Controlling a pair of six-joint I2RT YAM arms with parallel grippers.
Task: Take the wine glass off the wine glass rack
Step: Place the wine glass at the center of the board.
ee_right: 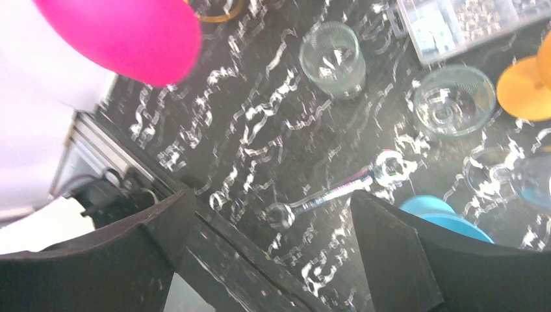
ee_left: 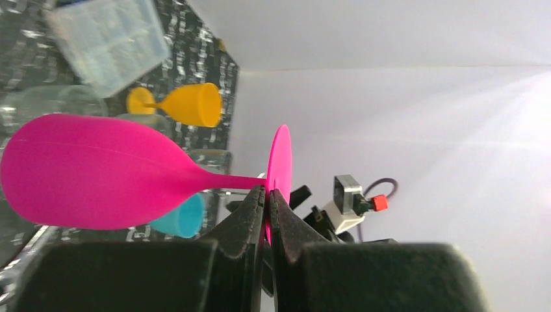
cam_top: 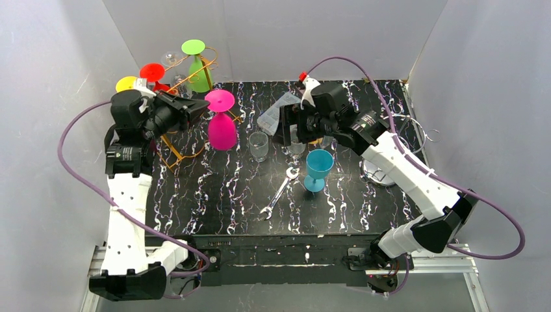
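The pink bowl [cam_top: 222, 132] is hanging from my left gripper, clear of the rack. My open right gripper keeps going toward the bowl's rim [cam_top: 223, 147] and closes there.
A pink wine glass [cam_top: 222, 132] is held upside down in the air, off the gold wire rack [cam_top: 188, 79]. Its foot [cam_top: 219, 99] is on top. My left gripper [cam_top: 201, 108] is shut on the edge of that foot. The left wrist view shows the jaws [ee_left: 267, 195] pinching the pink disc, with the bowl [ee_left: 97, 172] out to the left. Green [cam_top: 198, 65], red [cam_top: 153, 71] and yellow [cam_top: 127, 84] glasses hang on the rack behind. My right gripper [cam_top: 286, 127] is open and empty above the table's middle. Its fingers [ee_right: 390, 240] are spread wide over the wrench [ee_right: 331, 192].
A clear tumbler [cam_top: 258, 145], a wrench [cam_top: 279, 192] and a teal glass [cam_top: 318, 169] stand on the black marbled table. A clear plastic box [cam_top: 276, 114] lies at the back. An orange glass [ee_left: 188, 104] stands upright. A silver wire stand [cam_top: 406, 153] is at the right.
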